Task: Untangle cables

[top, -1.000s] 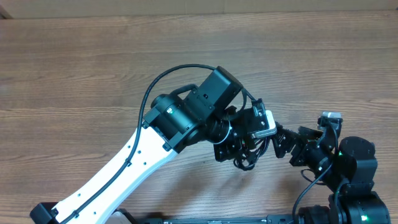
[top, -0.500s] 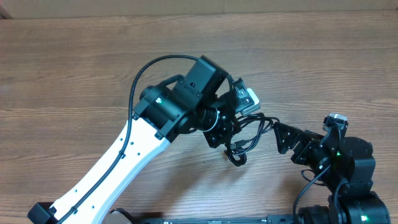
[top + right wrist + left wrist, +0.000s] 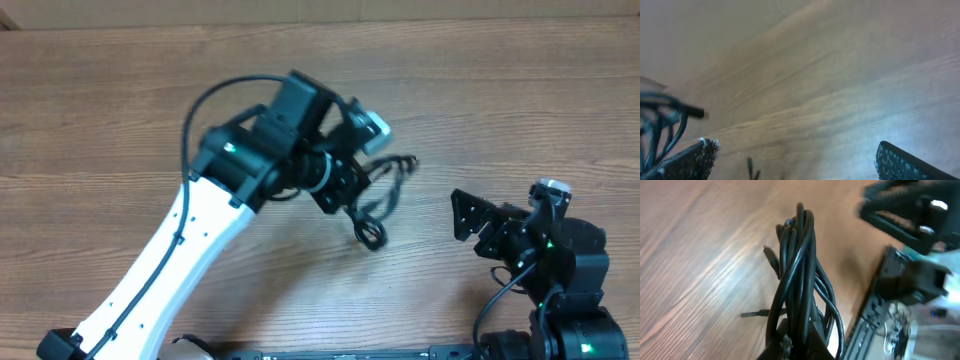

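Observation:
My right gripper's fingertips are open, and the bunch of cables (image 3: 384, 198) is hanging outside them. Next, my left gripper swings across toward my right gripper and brings the loops to those fingertips (image 3: 452, 218) before it untangles them.
The cables (image 3: 377, 203) are a bunch of thin black cords hanging from my left gripper (image 3: 347, 193), which is shut on them near the table's middle. A loop (image 3: 370, 236) trails toward the front and a plug end (image 3: 409, 160) sticks out to the right. In the left wrist view the cables (image 3: 800, 270) rise as a tight bundle from the left gripper (image 3: 801, 342), with a plug (image 3: 771, 260) pointing away from it. My right gripper (image 3: 463, 215) stands open and empty to the right of the bunch. In its own view the right gripper (image 3: 795, 160) frames bare wood, with the cables (image 3: 660, 120) at the left edge.
The wooden table (image 3: 520, 110) stretches around both arms. The white left arm (image 3: 180, 260) crosses the front left. The right arm's base (image 3: 560, 300) sits at the front right corner, and shows blurred in the left wrist view as the right arm (image 3: 910, 215).
My left gripper has carried the cable bunch left and toward the back, away from the right gripper. The right gripper has stayed open and moved only a little to the right.

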Robot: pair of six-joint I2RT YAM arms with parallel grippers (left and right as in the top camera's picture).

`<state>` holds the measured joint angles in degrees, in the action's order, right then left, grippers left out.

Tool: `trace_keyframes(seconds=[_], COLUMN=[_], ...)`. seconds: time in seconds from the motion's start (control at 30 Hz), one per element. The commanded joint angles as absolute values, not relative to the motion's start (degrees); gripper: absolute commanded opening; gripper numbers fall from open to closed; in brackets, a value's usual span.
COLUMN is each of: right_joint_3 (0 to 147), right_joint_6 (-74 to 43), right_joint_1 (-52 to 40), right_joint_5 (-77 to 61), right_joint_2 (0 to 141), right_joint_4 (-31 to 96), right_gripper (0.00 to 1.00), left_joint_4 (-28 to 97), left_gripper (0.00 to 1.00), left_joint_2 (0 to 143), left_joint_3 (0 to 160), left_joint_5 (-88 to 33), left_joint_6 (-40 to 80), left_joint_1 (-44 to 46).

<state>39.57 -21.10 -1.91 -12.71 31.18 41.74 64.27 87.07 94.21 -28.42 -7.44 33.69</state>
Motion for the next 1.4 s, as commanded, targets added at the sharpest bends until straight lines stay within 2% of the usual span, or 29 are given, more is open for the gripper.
trace_keyframes(seconds=[0.0, 0.13, 0.33, 0.5, 0.83, 1.2, 1.37], right_joint_3=[40.21, 40.21, 40.21, 40.21, 40.21, 40.21, 40.21], right_joint_6=[-10.41, -5.85, -6.39, -18.50, -22.83, -22.26, -15.79], right_joint_1=[-1.85, -1.85, -1.85, -1.85, -1.85, -1.85, -1.85], right_joint_5=[-23.49, -28.71, -28.01, -27.75, -43.72, -47.33, -52.53], right_joint_2=[31.00, 31.00, 31.00, 31.00, 31.00, 31.00, 31.00], right_joint_4=[39.72, 39.29, 39.03, 34.98, 25.43, 23.62, 23.66], right_gripper=[1.00, 1.00, 1.00, 1.00, 1.00, 1.00, 1.00], left_joint_4=[63.46, 62.28, 56.86, 54.70, 54.57, 54.76, 54.54], left_gripper=[0.04, 0.04, 0.04, 0.04, 0.04, 0.04, 0.04], left_joint_2=[85.71, 85.71, 85.71, 85.71, 85.71, 85.73, 85.71], left_joint_3=[95.00, 95.00, 95.00, 95.00, 95.00, 95.00, 95.00], left_joint_5=[-28.23, -32.36, -51.13, -63.40, -63.26, -61.25, -57.82], left_joint_6=[-3.68, -3.16, -5.23, -6.92, -7.31, -7.29, -7.25], left_joint_1=[31.35, 29.54, 27.83, 27.79, 29.12, 30.72, 30.55])
